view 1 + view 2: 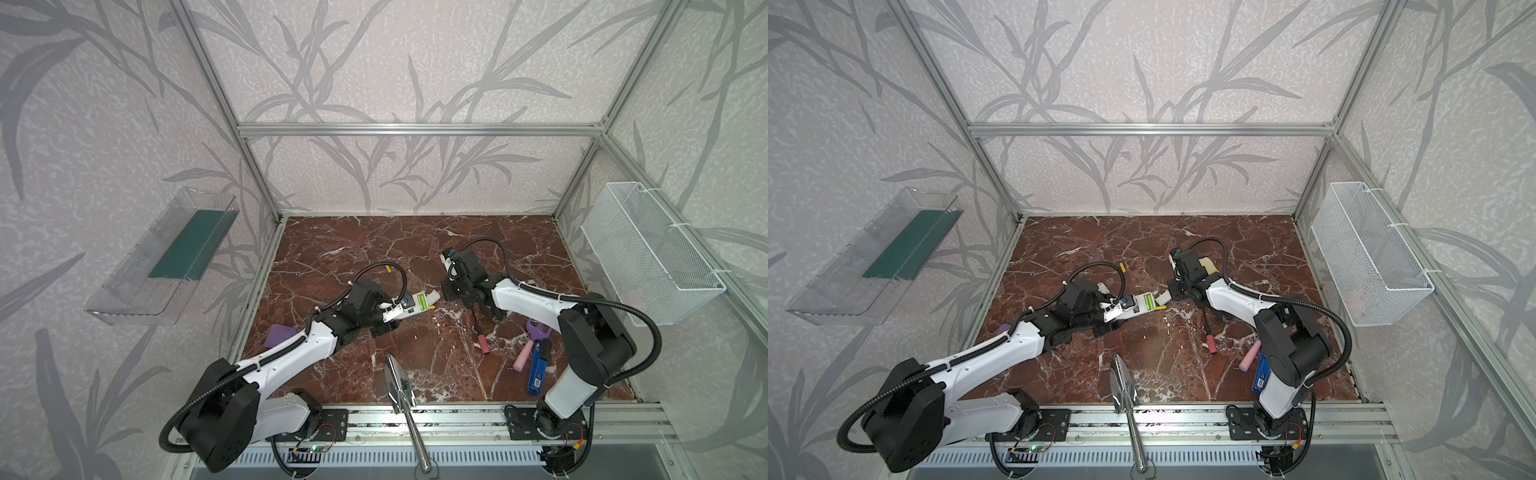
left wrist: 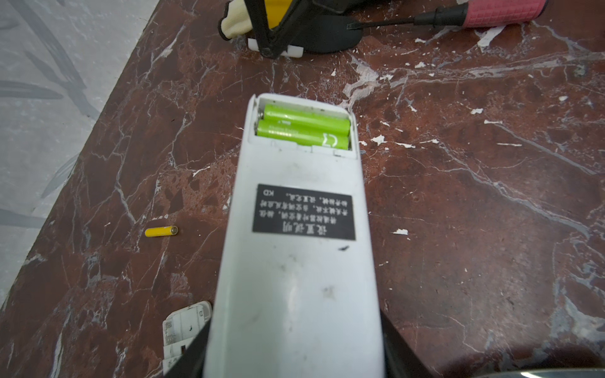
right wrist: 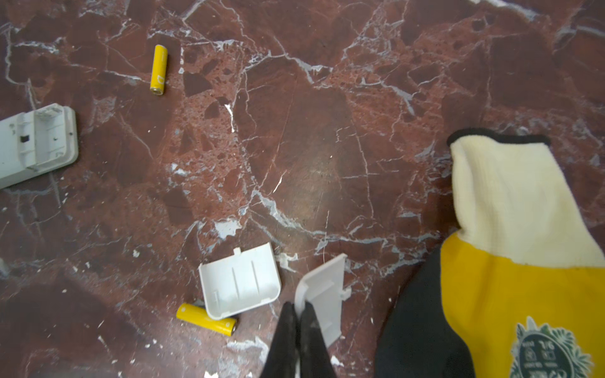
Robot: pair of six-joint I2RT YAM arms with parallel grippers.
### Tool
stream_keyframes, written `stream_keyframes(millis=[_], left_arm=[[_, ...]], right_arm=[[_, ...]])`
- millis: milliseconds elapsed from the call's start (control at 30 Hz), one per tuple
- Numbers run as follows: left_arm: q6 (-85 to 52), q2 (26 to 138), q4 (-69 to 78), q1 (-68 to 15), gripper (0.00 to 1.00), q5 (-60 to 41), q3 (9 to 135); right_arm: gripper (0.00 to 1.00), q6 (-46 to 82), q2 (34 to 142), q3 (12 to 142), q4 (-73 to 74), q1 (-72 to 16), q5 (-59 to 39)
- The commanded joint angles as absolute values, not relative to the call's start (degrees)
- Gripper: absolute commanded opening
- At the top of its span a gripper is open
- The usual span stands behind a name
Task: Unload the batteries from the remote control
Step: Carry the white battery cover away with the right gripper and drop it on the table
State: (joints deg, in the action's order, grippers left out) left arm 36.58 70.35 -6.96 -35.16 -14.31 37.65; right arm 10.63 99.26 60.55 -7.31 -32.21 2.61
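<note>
The second battery cover (image 3: pixel 325 303) is over open marble (image 3: pixel 329 247) beside the loose white cover. My right gripper should carry on lowering the second battery cover and let go of it there.
My left gripper (image 2: pixel 294 347) is shut on a white remote control (image 2: pixel 301 261), held back side up above the marble floor. Its compartment is uncovered, with two green batteries (image 2: pixel 304 129) lying side by side in it; in a top view they show as a green patch (image 1: pixel 420 301). A yellow battery (image 3: pixel 159 69) lies loose on the floor. Another yellow battery (image 3: pixel 206 319) sits partly under a loose white cover (image 3: pixel 239 281). My right gripper (image 3: pixel 298 309) is shut on the edge of a second battery cover (image 3: pixel 324 291), just beyond the remote's end (image 1: pixel 1165 296).
A second white remote (image 3: pixel 36 144) lies with its compartment empty beside my left arm. A yellow and cream glove (image 3: pixel 523 261) lies under my right arm. A pink-handled screwdriver (image 1: pixel 482 340), pink foam cylinder (image 1: pixel 523 358), blue tool (image 1: pixel 538 372) and metal trowel (image 1: pixel 399 382) lie nearer the front.
</note>
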Motion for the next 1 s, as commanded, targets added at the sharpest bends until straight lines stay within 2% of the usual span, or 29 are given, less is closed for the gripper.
stream_keyframes(millis=[0, 333, 733, 967], left_arm=[[38.6, 71.0, -8.2, -35.9, 0.28, -17.2, 38.0], [39.9, 73.8, -9.4, -37.8, 0.28, -20.1, 39.3], [41.4, 76.6, -9.6, -39.7, 0.27, -20.0, 40.6], [42.0, 77.2, -9.8, -40.1, 0.27, -20.4, 41.2]], right_arm=[[0.0, 11.3, 102.4, 62.7, -6.9, -31.9, 4.9], [0.0, 11.9, 107.8, 64.9, -6.6, -31.9, 5.0], [0.09, 12.9, 111.0, 65.5, -5.9, -31.3, 3.5], [0.28, 12.9, 109.6, 64.9, -4.9, -31.0, 1.5]])
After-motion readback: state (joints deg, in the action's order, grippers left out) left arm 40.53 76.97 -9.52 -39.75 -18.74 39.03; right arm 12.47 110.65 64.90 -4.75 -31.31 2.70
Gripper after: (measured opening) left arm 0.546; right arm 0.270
